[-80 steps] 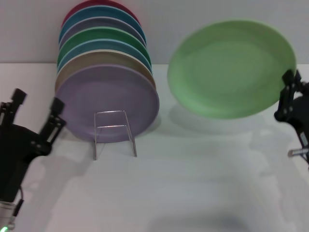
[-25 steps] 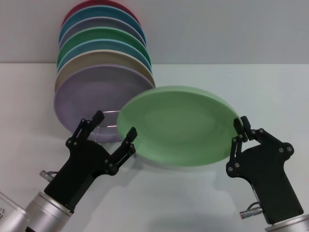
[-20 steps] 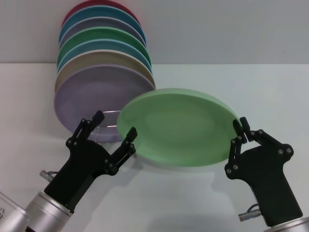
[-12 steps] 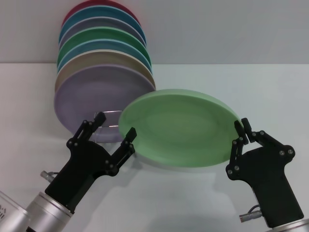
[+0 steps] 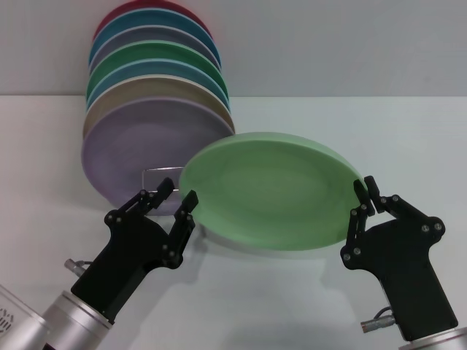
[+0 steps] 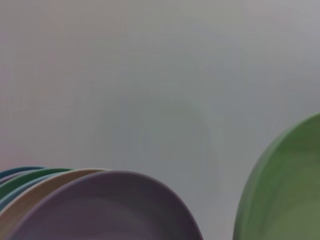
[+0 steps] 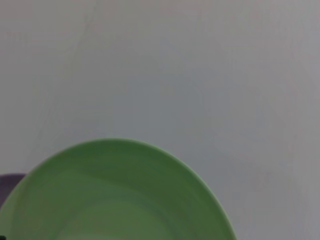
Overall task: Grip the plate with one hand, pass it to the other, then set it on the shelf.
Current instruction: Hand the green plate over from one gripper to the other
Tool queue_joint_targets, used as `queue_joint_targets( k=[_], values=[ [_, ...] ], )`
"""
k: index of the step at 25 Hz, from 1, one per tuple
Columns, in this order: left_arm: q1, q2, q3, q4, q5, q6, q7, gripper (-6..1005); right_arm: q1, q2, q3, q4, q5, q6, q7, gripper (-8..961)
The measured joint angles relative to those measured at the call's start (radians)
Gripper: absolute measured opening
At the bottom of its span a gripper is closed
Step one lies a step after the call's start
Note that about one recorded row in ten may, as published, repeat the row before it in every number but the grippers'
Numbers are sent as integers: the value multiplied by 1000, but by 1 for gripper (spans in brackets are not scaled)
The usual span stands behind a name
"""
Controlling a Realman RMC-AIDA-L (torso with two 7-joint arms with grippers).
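The light green plate's rim (image 5: 184, 184) is only a little way in between my left gripper's fingers, so next my right gripper pushes the plate (image 5: 270, 191) in farther before my left gripper closes.
The light green plate (image 5: 270, 189) hangs tilted above the table, and it also shows in the left wrist view (image 6: 287, 195) and the right wrist view (image 7: 115, 200). My right gripper (image 5: 363, 193) is shut on its right rim. My left gripper (image 5: 179, 194) is at the plate's left rim, its fingers a narrow gap apart with the rim's edge between them. The silver wire plate rack (image 5: 148, 173) stands just behind the left gripper, mostly hidden by it and by the plate.
A leaning row of coloured plates stands at the back left, with a lilac plate (image 5: 139, 146) in front, also seen in the left wrist view (image 6: 100, 210). A white wall (image 5: 328, 44) rises behind the white table (image 5: 292, 306).
The right gripper brought the plate down from the upper right to the middle. In the last half second the left gripper's fingers have narrowed at the plate's left rim.
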Motion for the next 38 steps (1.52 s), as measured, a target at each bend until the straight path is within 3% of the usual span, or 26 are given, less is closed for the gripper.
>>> queue_joint_targets(
  k=[5, 9, 24, 29, 38],
  values=[
    [-5, 0, -1, -2, 0, -17, 0, 354, 1, 0, -1, 0, 0, 0, 2, 79],
    [-9, 0, 0, -3, 0, -25, 0, 286, 1, 0, -1, 0, 0, 2, 5, 82],
    [-10, 0, 0, -3, 0, -25, 0, 274, 5, 0, -2, 0, 0, 9, 8, 94],
    [-11, 0, 0, -3, 0, -25, -2, 163, 5, 0, -3, 0, 0, 9, 8, 98],
    [-13, 0, 0, -3, 0, -25, -2, 165, 11, 0, -4, 0, 0, 15, 9, 105]
  ],
)
